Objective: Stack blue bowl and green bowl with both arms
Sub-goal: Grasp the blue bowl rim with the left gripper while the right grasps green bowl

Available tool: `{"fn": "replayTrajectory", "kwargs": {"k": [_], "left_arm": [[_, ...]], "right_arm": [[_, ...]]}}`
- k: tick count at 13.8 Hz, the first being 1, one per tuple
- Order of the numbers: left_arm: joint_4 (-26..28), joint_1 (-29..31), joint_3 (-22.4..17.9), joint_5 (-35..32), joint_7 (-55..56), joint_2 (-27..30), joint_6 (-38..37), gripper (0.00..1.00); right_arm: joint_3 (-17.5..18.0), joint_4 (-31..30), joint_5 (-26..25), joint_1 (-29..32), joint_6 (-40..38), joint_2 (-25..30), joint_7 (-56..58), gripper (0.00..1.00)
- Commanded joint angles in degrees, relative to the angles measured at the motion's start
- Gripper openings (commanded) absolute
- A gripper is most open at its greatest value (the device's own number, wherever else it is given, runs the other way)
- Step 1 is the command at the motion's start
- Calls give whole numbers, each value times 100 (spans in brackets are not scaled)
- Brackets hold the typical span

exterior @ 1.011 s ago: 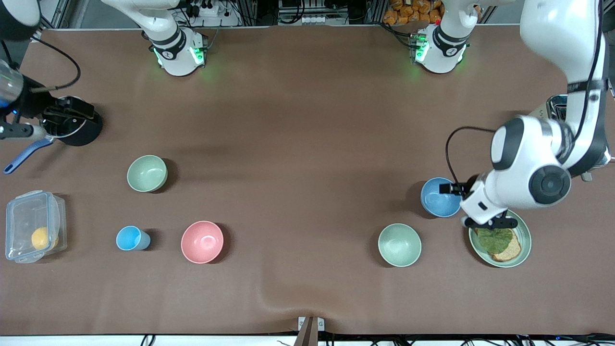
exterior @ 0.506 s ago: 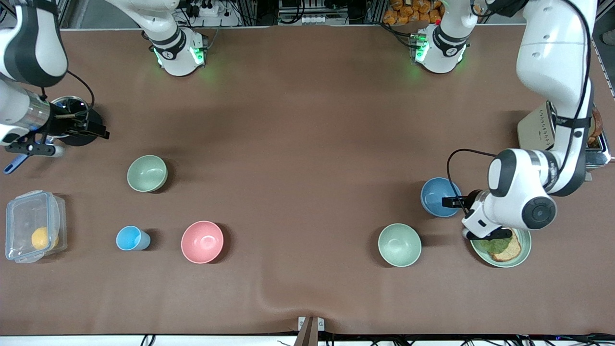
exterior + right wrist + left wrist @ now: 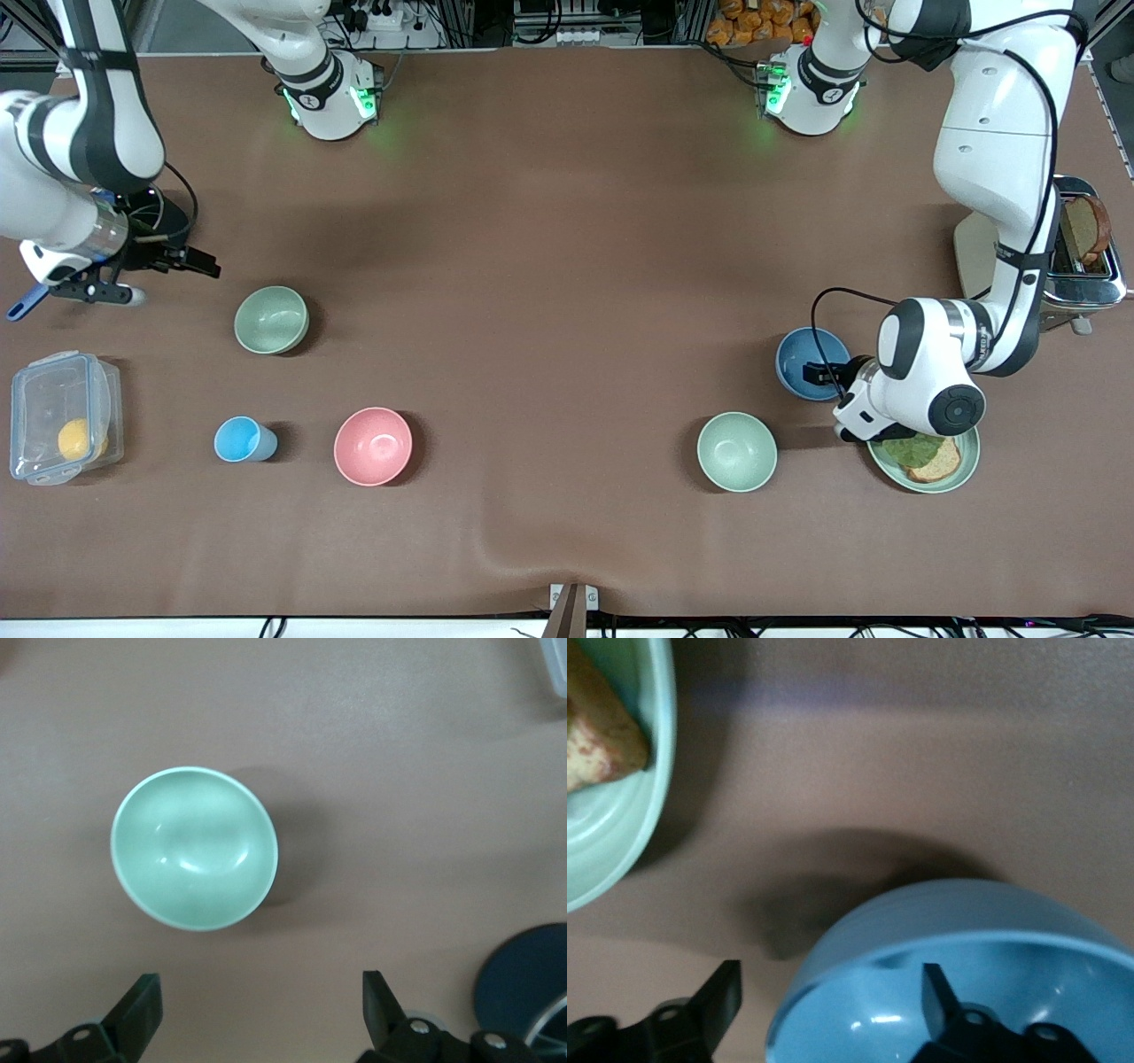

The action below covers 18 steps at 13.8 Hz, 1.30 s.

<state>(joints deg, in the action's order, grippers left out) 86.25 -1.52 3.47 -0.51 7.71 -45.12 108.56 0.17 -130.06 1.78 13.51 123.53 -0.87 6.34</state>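
Note:
My gripper will lower the blue bowl (image 3: 803,361), and the blue bowl will sit deep inside the green bowl, because the green bowl's wide, empty hollow (image 3: 271,320) matches the blue bowl's round shape.
The blue bowl (image 3: 804,358) stands upright near the left arm's end of the table. My left gripper (image 3: 828,379) is open and low at its rim. In the left wrist view (image 3: 833,983) one finger is inside the blue bowl (image 3: 966,974) and the other outside its wall. The sage-green bowl (image 3: 271,319) stands upright toward the right arm's end. My right gripper (image 3: 199,261) is open and empty in the air beside it. In the right wrist view (image 3: 259,992) the green bowl (image 3: 195,848) lies ahead of the fingers.
A paler mint bowl (image 3: 736,451) and a green plate with a sandwich (image 3: 966,461) sit near the blue bowl. A toaster (image 3: 1076,257) stands at the left arm's end. A pink bowl (image 3: 373,446), light-blue cup (image 3: 239,439), clear container (image 3: 62,425) and black pot (image 3: 168,217) sit toward the right arm's end.
My left gripper has come lower and closer onto the blue bowl's rim. My right gripper has moved from the black pot toward the green bowl.

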Motion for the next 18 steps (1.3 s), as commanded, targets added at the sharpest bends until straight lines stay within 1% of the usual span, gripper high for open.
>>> {"fn": "replayTrajectory", "kwargs": {"k": [1,2,3,4,6,7,9,10,12,13,14,16,17,18], "left_arm": [[-109,73,40,-133,-103,38,-2,0],[-117,56,40,-116,-51,48,-2,0],[-117,55,40,-116,-42,48,-2,0],[-117,82,40,-116,-77,74,-2,0],[-126,117,40,-116,-94,179,-11,0],[-126,117,48,-81,-77,240,-2,0],[-126,135,48,-72,-112,442,-11,0],[-126,169,48,-72,-121,556,-11,0],[-126,284,101,-19,-112,785,-11,0],[-126,284,92,164,-103,934,-11,0],[-126,345,84,348,-121,1075,-11,0],[-126,468,101,708,-86,1399,-11,0],[-126,469,92,954,-86,1566,-11,0],[-126,495,92,1148,-103,1707,-11,0]], "right_arm": [[88,7,-11,143,433,-342,34,99],[88,7,-11,143,687,-500,34,99],[88,7,-3,143,951,-685,34,93],[97,16,-11,134,1189,-834,25,90],[106,16,-3,90,1541,-1081,-10,80],[106,16,-11,82,1656,-1152,-10,69],[123,34,-3,38,1674,-1283,-10,60],[123,25,41,-15,1753,-1354,-27,59],[115,16,339,-155,1911,-1494,-28,61],[114,16,349,-164,2033,-1582,-19,61],[114,16,349,-191,2148,-1661,-19,54],[114,25,349,-200,2210,-1724,-10,17],[123,34,349,-217,2202,-1715,-1,2],[115,51,349,-269,2167,-1697,7,0]]}}
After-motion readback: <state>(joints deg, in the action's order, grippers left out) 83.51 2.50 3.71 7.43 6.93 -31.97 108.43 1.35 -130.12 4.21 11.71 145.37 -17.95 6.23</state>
